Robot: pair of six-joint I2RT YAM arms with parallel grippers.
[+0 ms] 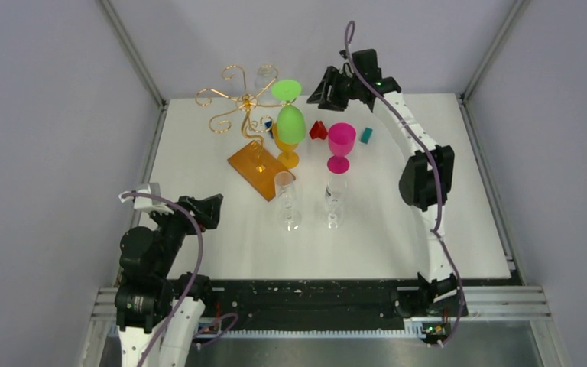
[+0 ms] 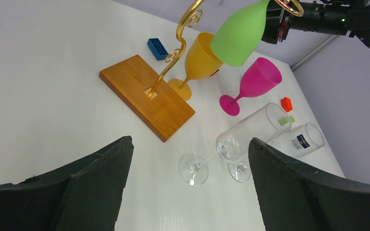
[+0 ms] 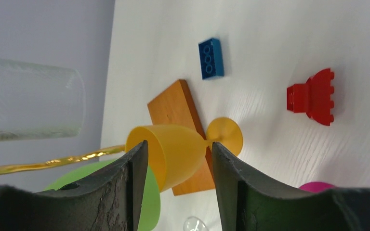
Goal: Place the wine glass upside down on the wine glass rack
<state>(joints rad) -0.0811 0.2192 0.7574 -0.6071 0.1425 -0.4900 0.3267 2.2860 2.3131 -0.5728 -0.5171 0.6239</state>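
The orange glass's near side [image 3: 184,152] has my right gripper's open fingers lined up across it, so I'll continue toward the orange glass's rim [image 3: 161,150] and close, one finger inside.
The wine glass rack [image 1: 238,99] is gold wire on an orange-brown wooden base [image 1: 254,173]. A green wine glass [image 1: 290,122] hangs upside down on one arm, foot up; it also shows in the left wrist view [image 2: 241,31]. A clear glass [image 1: 264,76] hangs upside down on another arm. My right gripper [image 1: 319,92] is open and empty, raised just right of the green glass's foot; in its wrist view [image 3: 179,145] the orange glass [image 3: 173,154] lies beyond the jaws. My left gripper [image 1: 210,205] is open and empty, high at the near left [image 2: 190,142].
An orange glass [image 1: 287,155] stands beside the base, a pink glass [image 1: 342,145] to its right. Two clear wine glasses [image 1: 287,200] [image 1: 335,200] stand nearer the front. A red piece [image 1: 318,130], a teal block [image 1: 366,135] and a blue brick [image 2: 157,48] lie about.
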